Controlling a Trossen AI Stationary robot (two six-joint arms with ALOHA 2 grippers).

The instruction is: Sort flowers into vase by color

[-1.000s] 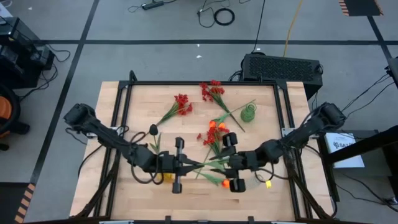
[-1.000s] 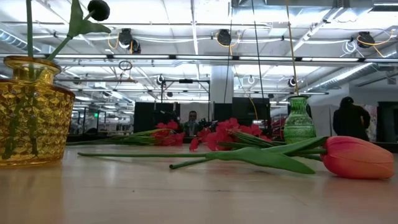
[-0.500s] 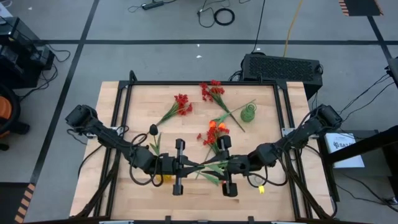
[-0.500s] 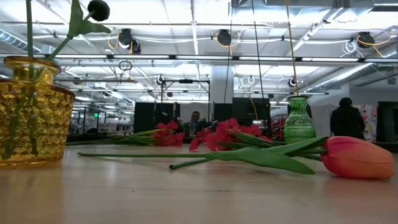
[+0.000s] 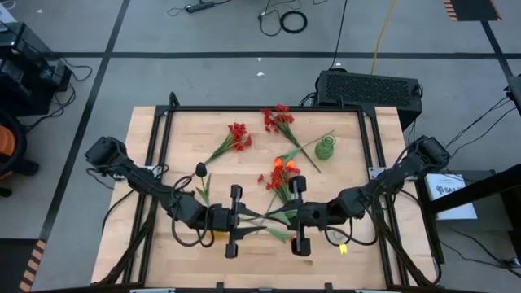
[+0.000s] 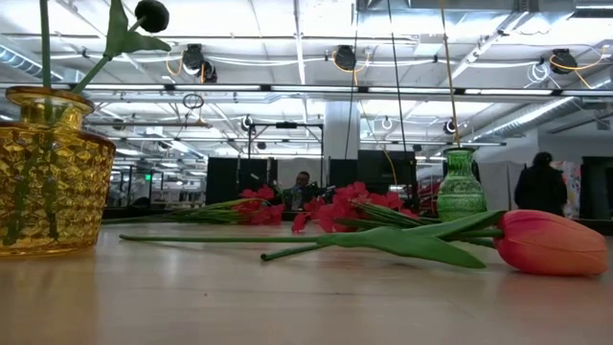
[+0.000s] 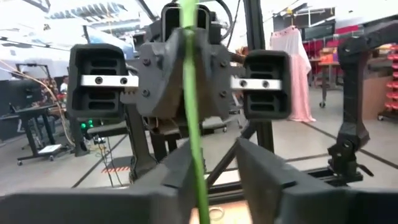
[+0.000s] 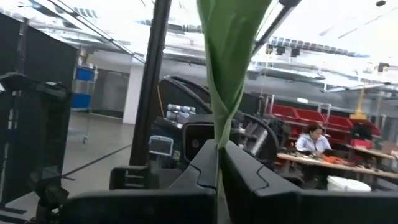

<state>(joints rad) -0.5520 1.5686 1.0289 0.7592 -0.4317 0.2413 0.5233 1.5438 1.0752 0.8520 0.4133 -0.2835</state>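
Note:
The robot's right gripper is pinching the flower's leaf while the yellow vase [image 6: 53, 177] stands below the robot's left arm, so the left gripper should take the flower's stem [image 7: 195, 140] before the right gripper backs off.
A green-stemmed flower [image 5: 265, 217] hangs between my two grippers above the table's near middle. My right gripper [image 5: 284, 216] is shut on its leaf. My left gripper [image 5: 247, 218] faces it, open, with the stem [image 7: 194, 124] running between its fingers. A yellow vase [image 6: 50, 172] with a black flower [image 5: 200, 169] stands below my left arm. The green vase [image 5: 326, 149] stands at the far right. Red clusters [image 5: 238, 135] and an orange tulip [image 6: 548, 241] lie flat on the tabletop. My left gripper has the stem [image 7: 196, 163] close along the inner side of one finger [image 7: 180, 171]; I cannot tell whether it touches. My right gripper pinches the flower's green leaf [image 8: 219, 134] between its two shut fingers [image 8: 202, 163]. It comes level from the table's right, pointing along the stem. The leaf stands out past the fingertips, toward my left gripper.
More red and orange flowers [image 5: 277, 175] lie mid-table behind the grippers, and another red cluster [image 5: 278, 119] lies at the far edge. A black frame [image 5: 260, 109] borders the table. People stand in the room beyond.
My right gripper has gone a little toward the table's left, closer to my left gripper, along the stem held between them. The flowers lying on the table and both vases have stayed where they were.

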